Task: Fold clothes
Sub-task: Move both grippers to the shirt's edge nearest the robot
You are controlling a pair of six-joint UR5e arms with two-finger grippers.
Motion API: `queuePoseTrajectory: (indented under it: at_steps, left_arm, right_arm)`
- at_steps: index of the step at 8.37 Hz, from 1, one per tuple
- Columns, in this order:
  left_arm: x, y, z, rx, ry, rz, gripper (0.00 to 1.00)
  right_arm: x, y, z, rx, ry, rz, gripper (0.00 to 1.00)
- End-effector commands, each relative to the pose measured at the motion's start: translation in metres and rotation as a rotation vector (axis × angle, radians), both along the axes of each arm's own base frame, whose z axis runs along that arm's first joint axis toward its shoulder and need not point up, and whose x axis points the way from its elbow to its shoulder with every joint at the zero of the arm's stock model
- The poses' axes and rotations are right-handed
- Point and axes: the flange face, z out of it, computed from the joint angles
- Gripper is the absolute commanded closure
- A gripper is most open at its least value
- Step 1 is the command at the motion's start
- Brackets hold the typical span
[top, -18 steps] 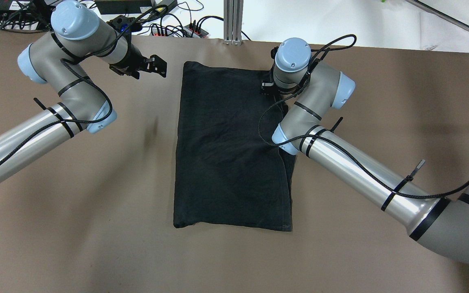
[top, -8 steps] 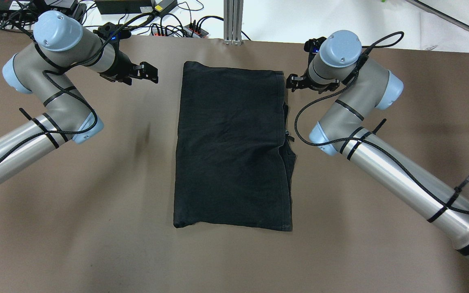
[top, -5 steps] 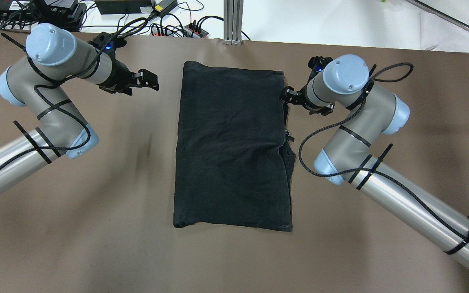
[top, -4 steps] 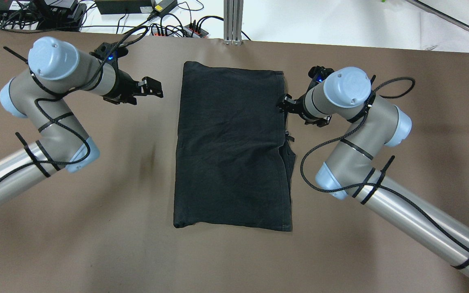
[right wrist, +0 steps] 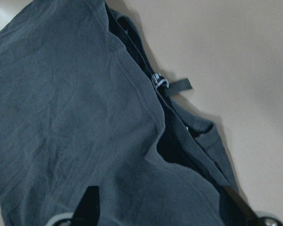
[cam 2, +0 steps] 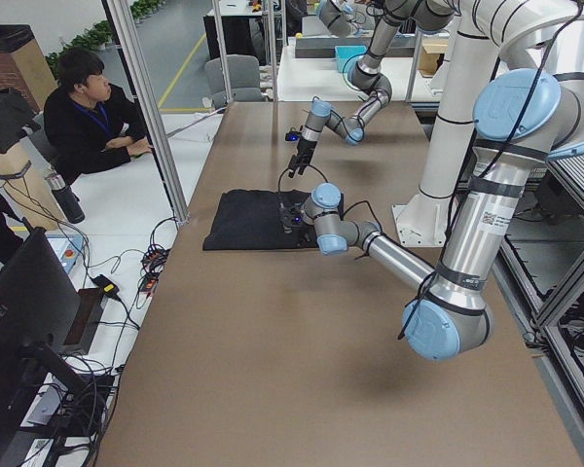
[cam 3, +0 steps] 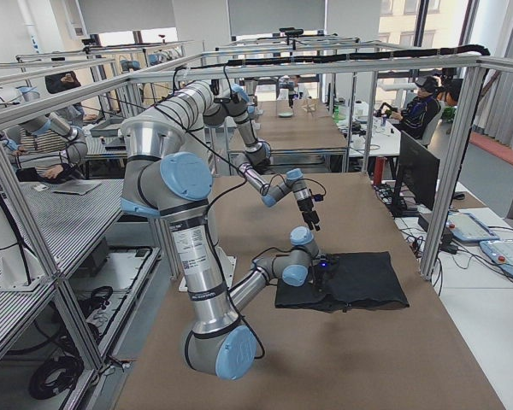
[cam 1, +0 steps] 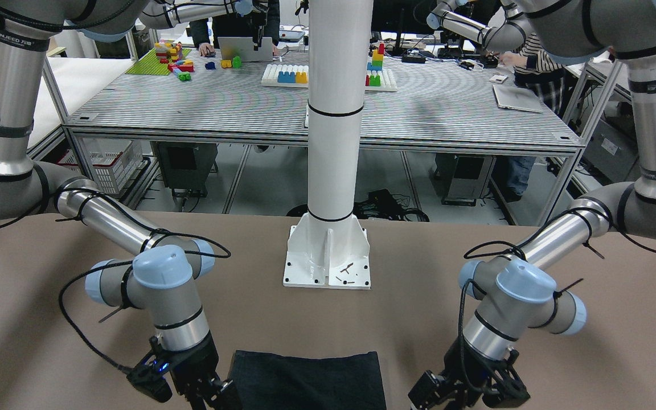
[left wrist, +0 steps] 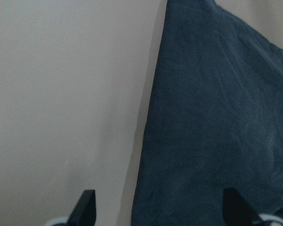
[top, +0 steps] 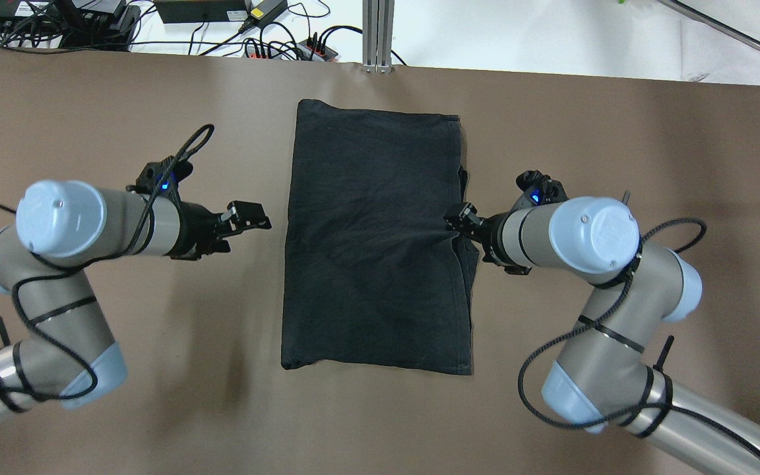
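I expect the fabric edge (left wrist: 140,188) to bend over limply when I lift it, while the rest of the black garment stays down, because soft wrinkles (left wrist: 240,139) spread across the garment.
The clothes are one black garment (top: 373,237) lying flat and folded lengthwise in the middle of the brown table (top: 123,396). It also shows in the front view (cam 1: 308,378). My left gripper (top: 254,218) is open, raised well above the table beside the garment's left edge at mid-length. In the left wrist view (left wrist: 160,212) that edge of the garment (left wrist: 217,117) runs between the fingers. My right gripper (top: 457,221) is open at the right edge, over the bunched layers. The right wrist view (right wrist: 160,207) shows the fabric (right wrist: 75,117) and a small tag (right wrist: 177,85).
Cables and power strips (top: 254,26) lie past the table's far edge, beside an aluminium post (top: 378,33). The white pillar base (cam 1: 328,256) stands on the robot's side of the table. A seated operator (cam 2: 97,117) is off the far side.
Both arms have moved back toward the robot along the garment's sides, from its far corners to mid-length. The right gripper left the far right corner. The garment has not moved.
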Motion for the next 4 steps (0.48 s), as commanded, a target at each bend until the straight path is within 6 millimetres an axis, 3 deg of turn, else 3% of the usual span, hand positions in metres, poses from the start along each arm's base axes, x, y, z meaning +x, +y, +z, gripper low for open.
queuePoseTrajectory:
  at_steps: [1, 3, 4]
  left_arm:
    - [0.018, 0.099, 0.000, -0.107, 0.080, -0.038, 0.05]
    - [0.058, 0.155, 0.007, -0.126, 0.080, -0.073, 0.05]
    - [0.074, 0.175, 0.009, -0.120, 0.074, -0.072, 0.05]
  right_arm:
    - [-0.002, 0.078, -0.011, -0.055, -0.139, 0.090, 0.09]
    - [-0.019, 0.126, 0.015, -0.020, -0.236, 0.106, 0.10]
    - [-0.022, 0.136, 0.024, -0.017, -0.252, 0.129, 0.09]
